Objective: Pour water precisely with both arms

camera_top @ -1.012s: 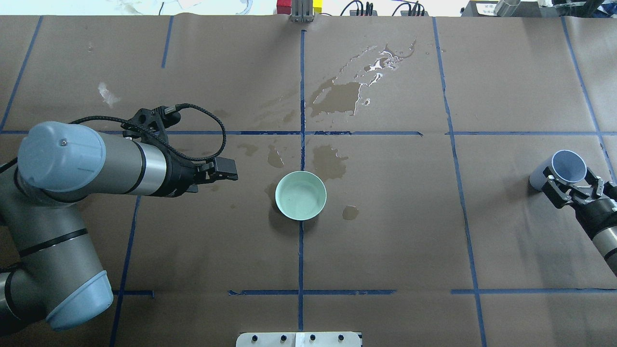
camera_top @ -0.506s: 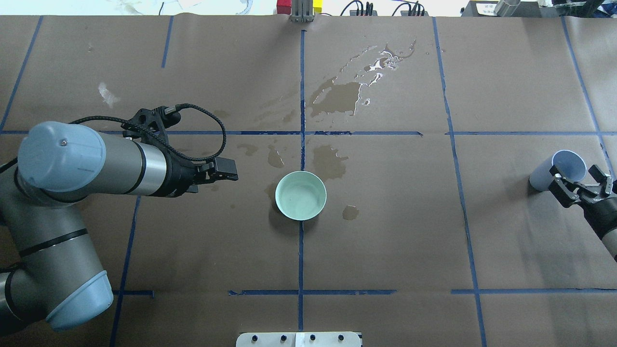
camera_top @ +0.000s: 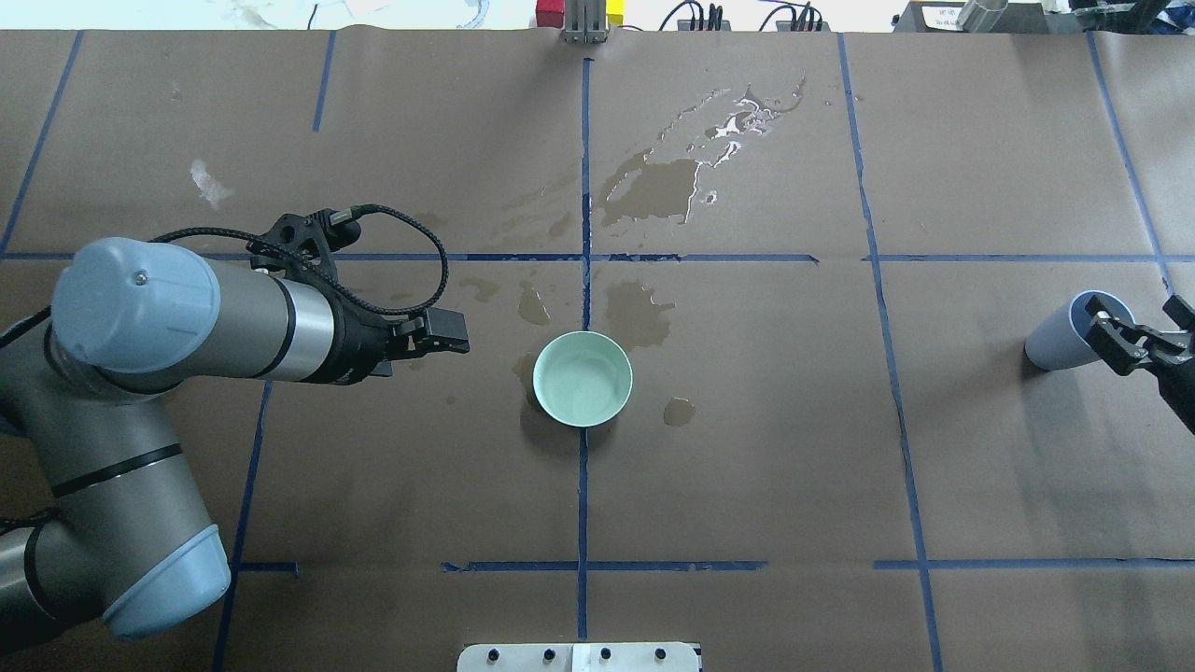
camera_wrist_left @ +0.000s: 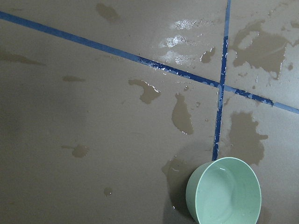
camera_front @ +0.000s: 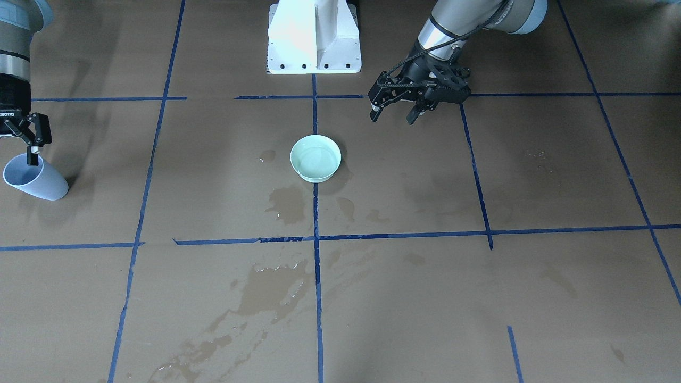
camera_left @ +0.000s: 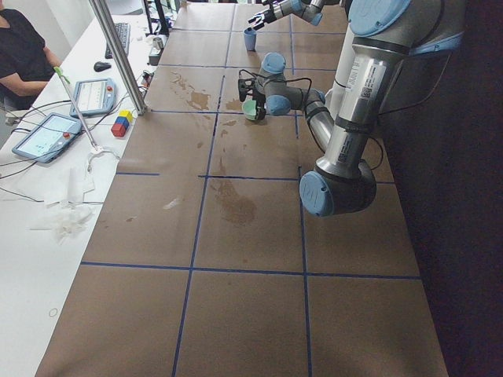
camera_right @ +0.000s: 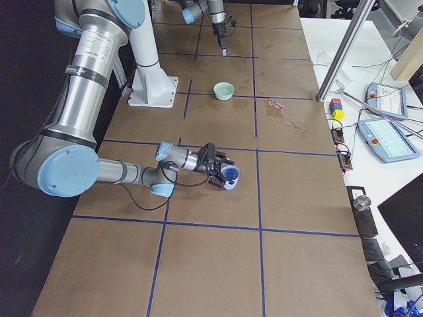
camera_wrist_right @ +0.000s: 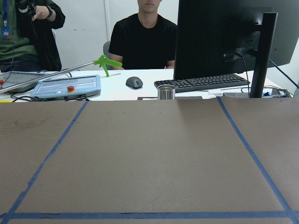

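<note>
The pale green bowl's pool (camera_front: 316,163) will ripple but stay inside when I carry the bowl, since the water lies well below the bowl's rim (camera_front: 316,136).
A pale green bowl (camera_top: 583,379) stands at the table's middle with a shallow pool of clear water (camera_wrist_left: 225,198) in it; it also shows in the front view (camera_front: 315,158). My left gripper (camera_top: 459,340) hovers right of the bowl, apart from it, open and empty, as the front view (camera_front: 392,114) shows. A blue-grey cup (camera_top: 1060,338) stands at the far right. My right gripper (camera_top: 1141,336) is open just behind the cup's rim, one finger over the rim's edge. In the front view the right gripper (camera_front: 27,143) sits just above the cup (camera_front: 34,182).
Glinting spilled water (camera_top: 739,121) and dark wet stains (camera_top: 653,191) lie on the brown paper beyond the bowl. Blue tape lines (camera_top: 583,168) grid the table. The white pedestal (camera_front: 314,37) stands at the robot's side. Operators, tablets and a monitor (camera_wrist_right: 224,37) sit past the far edge.
My right gripper has risen slightly, still at the cup, which stays standing. My left arm has shifted slightly right toward the bowl.
</note>
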